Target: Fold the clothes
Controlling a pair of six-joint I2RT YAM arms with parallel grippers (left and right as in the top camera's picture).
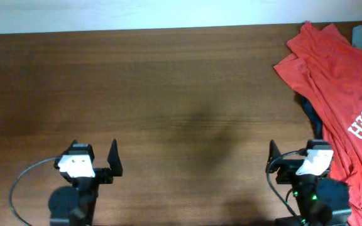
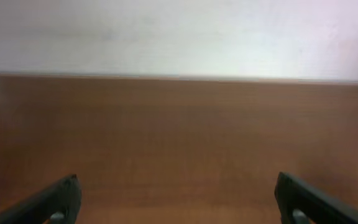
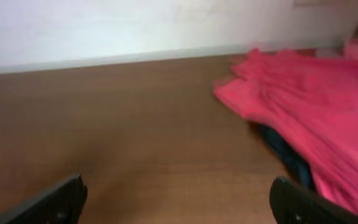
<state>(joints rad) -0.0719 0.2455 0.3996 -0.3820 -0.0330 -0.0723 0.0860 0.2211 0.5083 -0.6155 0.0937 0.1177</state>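
Note:
The orange-red T-shirt is on top of the navy garment (image 1: 311, 116), so my open right gripper keeps going toward the T-shirt's near folds (image 1: 353, 164) until it closes there.
An orange-red T-shirt (image 1: 341, 81) with white lettering lies crumpled at the table's right edge, on top of a pile; a navy garment (image 1: 311, 113) peeks out under it, grey-blue (image 1: 361, 34) and pink cloth show at the far right corner. In the right wrist view the T-shirt (image 3: 309, 106) lies ahead to the right, with navy cloth (image 3: 288, 155) beneath. My right gripper (image 3: 176, 193) is open and empty, just left of the pile near the front edge (image 1: 294, 160). My left gripper (image 2: 176, 199) is open and empty over bare wood at the front left (image 1: 93, 157).
The brown wooden table (image 1: 168, 94) meets a white wall at the back. A cable (image 1: 21, 182) loops by the left arm's wrist.

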